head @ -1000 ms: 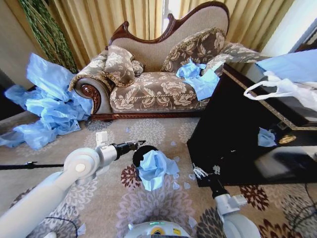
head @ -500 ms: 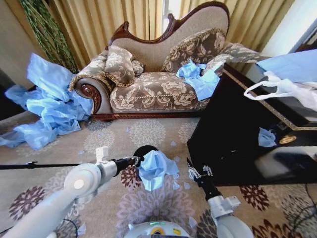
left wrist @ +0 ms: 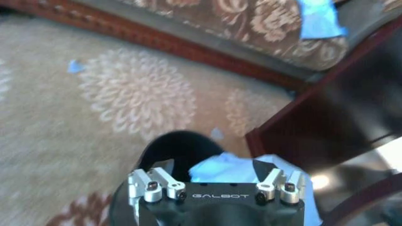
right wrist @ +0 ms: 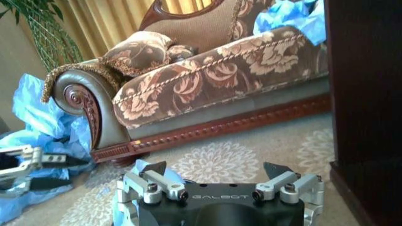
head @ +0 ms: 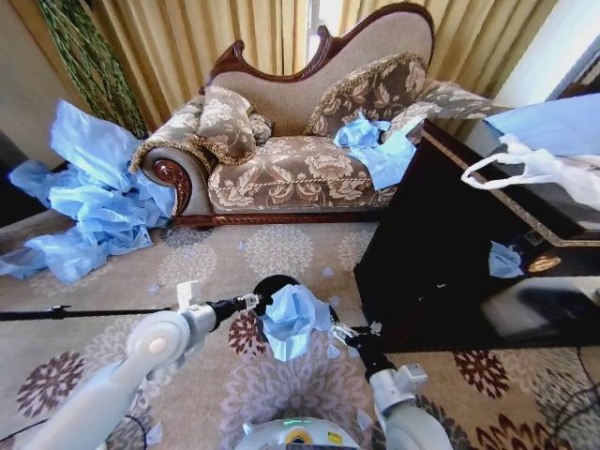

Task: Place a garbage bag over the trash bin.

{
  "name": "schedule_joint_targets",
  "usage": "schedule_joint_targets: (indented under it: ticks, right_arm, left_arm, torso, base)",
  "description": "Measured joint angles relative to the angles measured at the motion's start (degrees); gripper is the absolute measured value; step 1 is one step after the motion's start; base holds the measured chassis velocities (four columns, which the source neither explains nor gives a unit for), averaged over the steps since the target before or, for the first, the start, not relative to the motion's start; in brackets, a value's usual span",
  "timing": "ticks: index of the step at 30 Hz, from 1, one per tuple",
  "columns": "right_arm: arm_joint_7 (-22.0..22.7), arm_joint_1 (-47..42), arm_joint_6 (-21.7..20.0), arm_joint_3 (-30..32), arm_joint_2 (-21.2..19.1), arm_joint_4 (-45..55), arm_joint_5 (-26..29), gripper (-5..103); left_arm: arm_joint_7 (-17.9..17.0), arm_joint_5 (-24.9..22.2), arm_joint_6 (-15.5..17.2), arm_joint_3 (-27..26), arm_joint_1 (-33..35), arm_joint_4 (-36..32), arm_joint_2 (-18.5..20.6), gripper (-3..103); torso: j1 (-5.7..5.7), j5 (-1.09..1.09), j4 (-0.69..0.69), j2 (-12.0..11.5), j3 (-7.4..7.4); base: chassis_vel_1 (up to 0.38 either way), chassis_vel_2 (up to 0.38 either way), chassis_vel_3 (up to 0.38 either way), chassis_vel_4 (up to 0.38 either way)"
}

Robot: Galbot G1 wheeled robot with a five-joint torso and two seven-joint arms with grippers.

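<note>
I see the light blue garbage bag (head: 291,326) lying in loose, crumpled folds (head: 298,304), so I expect it to come away from the bin and hang limp from my right gripper when I pull the bag's edge.
The small black trash bin (head: 272,284) stands on the flowered rug in front of the sofa. A crumpled light blue garbage bag (head: 293,317) lies bunched over the bin's near side and hangs down it. My left gripper (head: 253,302) is at the bin's left edge, just short of the bag. In the left wrist view this left gripper (left wrist: 213,167) is open, with the bin's rim (left wrist: 176,146) and the bag (left wrist: 223,169) beyond its fingers. My right gripper (head: 337,330) hovers low just right of the bag. Seen from the right wrist, the right gripper (right wrist: 213,168) is open and holds nothing.
A dark wooden cabinet (head: 441,253) stands close on the right, with a white handled bag (head: 525,169) on top. The sofa (head: 300,150) is behind, with blue bags (head: 375,145) on its seat. A big heap of blue bags (head: 84,206) lies at the left. Small blue scraps dot the rug.
My right gripper has moved left from the cabinet's foot to the bag's right side. My left gripper has dropped from the bin's top to its left edge.
</note>
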Motion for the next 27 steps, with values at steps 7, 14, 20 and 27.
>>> schedule_joint_targets:
  ticks: [7,14,20,27]
  right_arm:
    - [3.8,6.1,-2.5,-2.0,-0.6,-2.5,5.3,100]
    - [9.8,8.5,-6.6,-7.3,-1.3,-0.3,9.2,100]
    - [11.9,10.0,-7.4,-11.5,-1.1,-1.9,8.9,100]
    - [13.5,15.5,-7.2,-15.5,0.4,-8.2,7.4,100]
  left_arm:
    - [12.6,3.8,-3.1,0.2,-1.5,5.8,1.7,100]
    - [17.6,7.3,-4.9,0.2,-1.5,8.9,2.3,100]
    - [16.2,7.4,-4.8,0.6,-1.2,8.8,1.2,100]
    - [15.7,7.5,-4.7,0.7,-1.2,8.3,1.1,100]
  torso:
    - [0.00,0.01,0.02,0.0,0.00]
    - [0.00,-0.01,0.02,0.0,0.00]
    - [0.00,0.00,0.02,0.0,0.00]
    - [0.00,0.00,0.02,0.0,0.00]
  base:
    - [0.000,0.000,0.000,0.000]
    - [0.000,0.000,0.000,0.000]
    - [0.000,0.000,0.000,0.000]
    - [0.000,0.000,0.000,0.000]
